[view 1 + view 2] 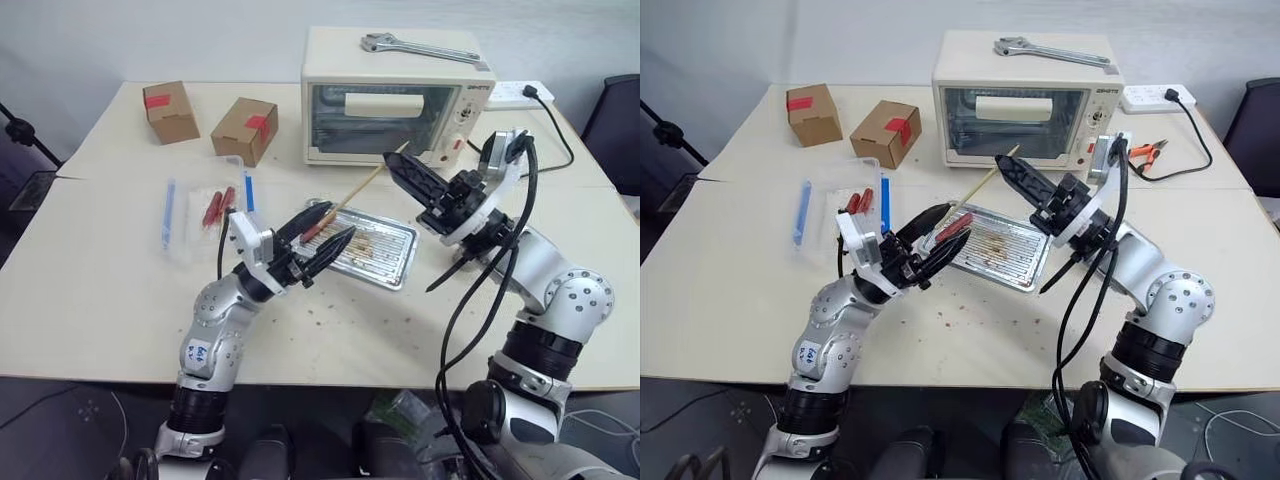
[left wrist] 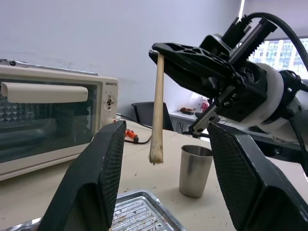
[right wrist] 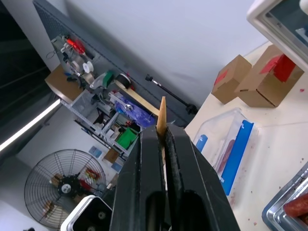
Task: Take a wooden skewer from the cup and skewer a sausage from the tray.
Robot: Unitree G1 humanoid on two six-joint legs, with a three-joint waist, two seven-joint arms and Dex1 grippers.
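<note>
The wooden skewer is held near its pointed tip (image 1: 404, 146) by my right gripper, so my left gripper should take the blunt end (image 2: 156, 155) to free my right gripper to get the sausage.
My right gripper (image 1: 395, 162) is shut on the wooden skewer (image 1: 360, 190), which slants down toward the silver tray (image 1: 385, 245). The same grip shows in the right wrist view, with the skewer (image 3: 162, 110) poking out beyond the closed fingers (image 3: 180, 159). My left gripper (image 1: 335, 218) is open at the tray's near-left end. A red-brown sausage (image 1: 318, 222) shows between its fingers in the eye views; I cannot tell whether it touches them. In the left wrist view the skewer (image 2: 157, 106) hangs between the open fingers (image 2: 96, 178), and the cup (image 2: 195, 171) stands behind it.
A toaster oven (image 1: 395, 100) with a wrench (image 1: 420, 47) on top stands behind the tray. Two cardboard boxes (image 1: 170, 110) (image 1: 245, 130) sit at the back left. A clear plastic box (image 1: 205, 215) with blue edges holds more sausages. A power strip (image 1: 520, 95) and pliers (image 1: 1145, 152) lie at the back right.
</note>
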